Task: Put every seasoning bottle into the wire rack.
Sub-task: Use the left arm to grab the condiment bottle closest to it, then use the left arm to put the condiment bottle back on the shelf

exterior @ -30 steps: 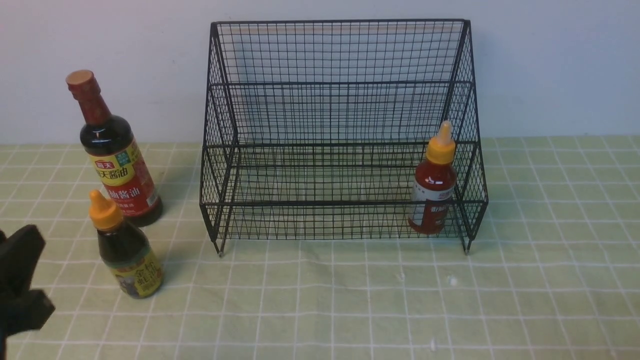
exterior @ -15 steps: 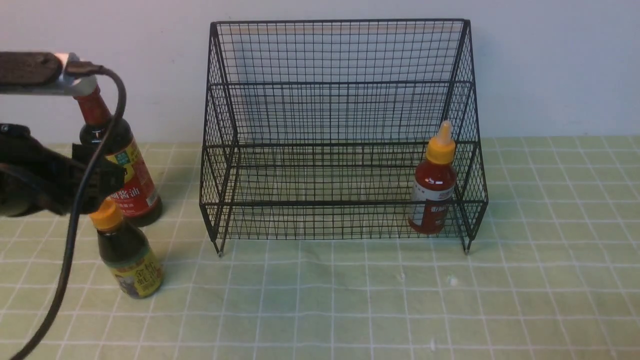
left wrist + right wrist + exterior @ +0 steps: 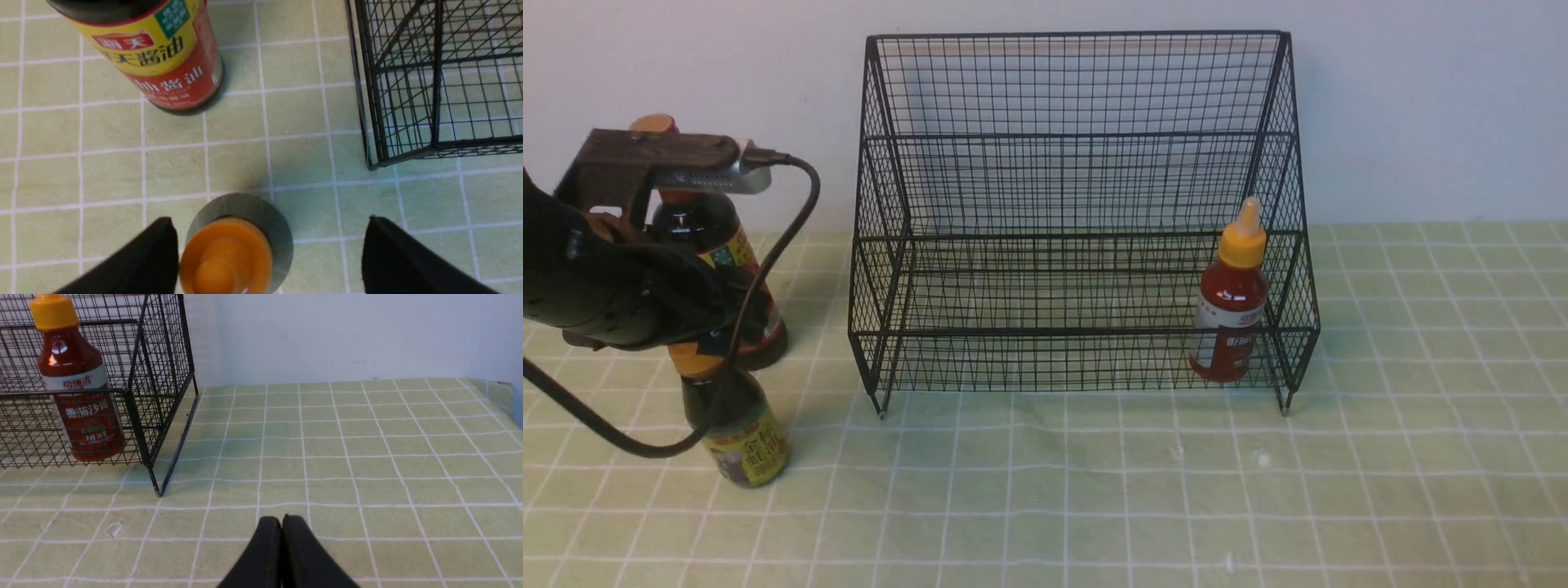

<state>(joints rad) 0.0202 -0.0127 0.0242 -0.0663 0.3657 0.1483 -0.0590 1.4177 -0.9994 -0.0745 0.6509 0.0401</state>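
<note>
The orange cap [image 3: 696, 362] sits squarely down over the bottle's neck, so I expect the small dark bottle [image 3: 738, 431] to rise in one piece when I lift by the cap.
The black wire rack [image 3: 1078, 237] stands at the back of the table. The small red seasoning bottle [image 3: 1230, 318] stands upright in the lower tier's right end, also seen in the right wrist view [image 3: 81, 408]. Left of the rack stand the tall dark soy-sauce bottle [image 3: 737, 249] and, nearer, the small dark bottle [image 3: 739, 433]. My left gripper [image 3: 269, 222] hangs open right above the small dark bottle's orange cap [image 3: 226, 257]. The cap sits close against one finger [image 3: 157, 253], far from the other. My right gripper [image 3: 282, 520] is shut and empty, low over the cloth right of the rack.
A green checked cloth [image 3: 1094, 490] covers the table, with a pale wall behind. The left arm [image 3: 613, 294] and its cable [image 3: 792, 220] hide much of the tall bottle. The rack's near left corner leg [image 3: 369, 165] stands a short way from the left gripper.
The left arm has come in from the lower left and moved right over the small dark bottle. Its jaws have spread wide. The bottles and rack have not moved.
</note>
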